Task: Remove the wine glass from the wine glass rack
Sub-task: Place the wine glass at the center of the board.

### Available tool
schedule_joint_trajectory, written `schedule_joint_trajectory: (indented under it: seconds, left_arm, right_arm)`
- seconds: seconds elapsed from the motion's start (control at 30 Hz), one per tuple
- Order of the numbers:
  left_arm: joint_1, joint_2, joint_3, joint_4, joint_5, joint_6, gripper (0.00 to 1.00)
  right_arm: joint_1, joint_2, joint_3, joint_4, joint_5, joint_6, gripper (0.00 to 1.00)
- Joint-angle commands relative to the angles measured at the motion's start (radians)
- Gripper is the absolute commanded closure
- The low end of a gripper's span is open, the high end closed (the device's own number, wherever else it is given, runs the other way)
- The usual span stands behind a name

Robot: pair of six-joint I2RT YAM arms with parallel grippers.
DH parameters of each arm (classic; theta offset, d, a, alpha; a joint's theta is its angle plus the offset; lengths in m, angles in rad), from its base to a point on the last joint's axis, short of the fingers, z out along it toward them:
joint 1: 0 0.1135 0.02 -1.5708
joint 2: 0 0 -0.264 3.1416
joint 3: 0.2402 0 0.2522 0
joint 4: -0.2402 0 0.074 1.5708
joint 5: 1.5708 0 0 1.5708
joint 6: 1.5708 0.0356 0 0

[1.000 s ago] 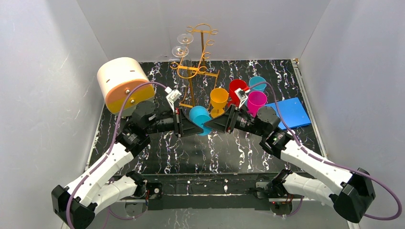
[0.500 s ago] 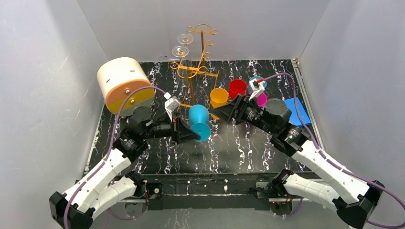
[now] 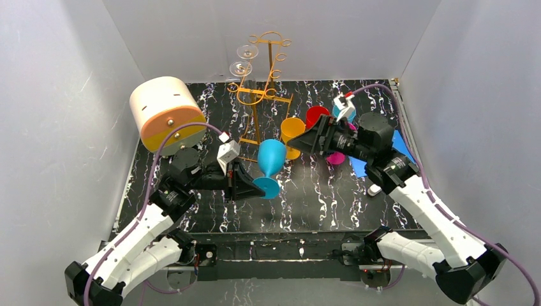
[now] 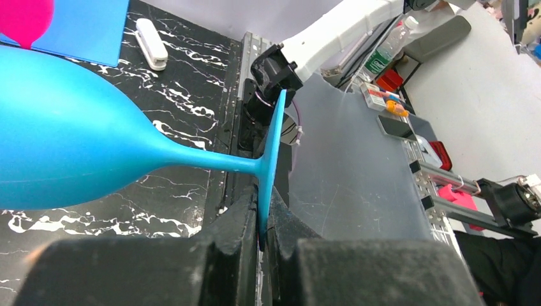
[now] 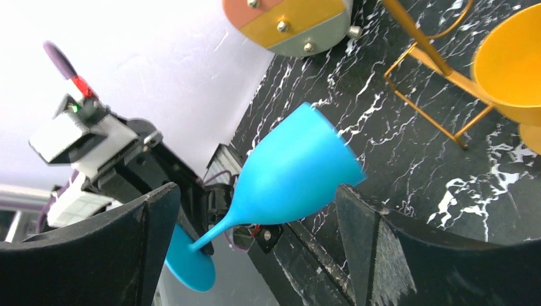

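I should take the bowl's rim point(image 3: 281, 145) with my right gripper before my left gripper opens, because my left gripper is pinching the foot point(image 3: 268, 187) that the blue wine glass has to stand on.
A blue wine glass point(image 3: 271, 157) hangs over the middle of the table, bowl tilted down and foot higher. My left gripper point(image 3: 258, 186) is shut on the rim of its round foot; the left wrist view shows the foot edge pinched between the jaws of the left gripper point(image 4: 263, 205), with the blue wine glass point(image 4: 76, 159) reaching left. My right gripper point(image 3: 307, 141) stands wide open to the right of the bowl, apart from it; in its own view the right gripper point(image 5: 254, 190) frames the blue wine glass point(image 5: 300, 172) without touching. The golden wine glass rack point(image 3: 265, 70) stands behind, with two clear glasses point(image 3: 243, 60) hanging on it.
A cream-and-orange cylindrical box point(image 3: 166, 111) lies at the back left. A yellow cup point(image 3: 292, 129), a red cup point(image 3: 315, 116) and a magenta cup point(image 3: 336, 158) stand near my right arm. Further right lie a blue pad point(image 3: 403, 141) and a small white object point(image 3: 375, 189).
The right gripper opened wide, let go of the blue glass and drew back up and to the right. The left gripper pulled the glass nearer and turned its bowl upward.
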Motion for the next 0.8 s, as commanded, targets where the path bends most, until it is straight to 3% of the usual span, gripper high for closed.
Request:
schedule_joint_trajectory:
  seconds: [0.0, 0.03, 0.1, 0.4, 0.5, 0.6, 0.77]
  left_arm:
    - [-0.002, -0.035, -0.041, 0.075, 0.067, 0.035, 1.00]
    - [-0.002, -0.040, -0.048, 0.091, 0.069, 0.030, 1.00]
    - [-0.002, -0.047, -0.064, 0.138, 0.072, 0.011, 1.00]
    - [-0.002, -0.076, -0.124, 0.290, 0.093, -0.026, 1.00]
    - [-0.002, -0.067, -0.132, 0.334, 0.097, -0.056, 1.00]
    - [-0.002, -0.044, -0.156, 0.445, 0.096, -0.155, 1.00]
    - [-0.002, -0.005, -0.172, 0.549, 0.124, -0.225, 1.00]
  right_arm:
    - [-0.196, 0.013, -0.037, 0.116, -0.324, 0.112, 0.01]
    - [-0.238, 0.021, -0.063, 0.163, -0.423, 0.159, 0.01]
    - [-0.284, 0.031, -0.099, 0.264, -0.478, 0.243, 0.01]
    - [-0.291, -0.017, -0.096, 0.192, -0.271, 0.253, 0.02]
    - [-0.290, -0.004, -0.087, 0.134, -0.257, 0.194, 0.12]
    - [-0.291, 0.027, -0.097, 0.158, -0.325, 0.174, 0.21]
    - [-0.290, 0.142, -0.047, 0.176, -0.531, 0.170, 0.15]
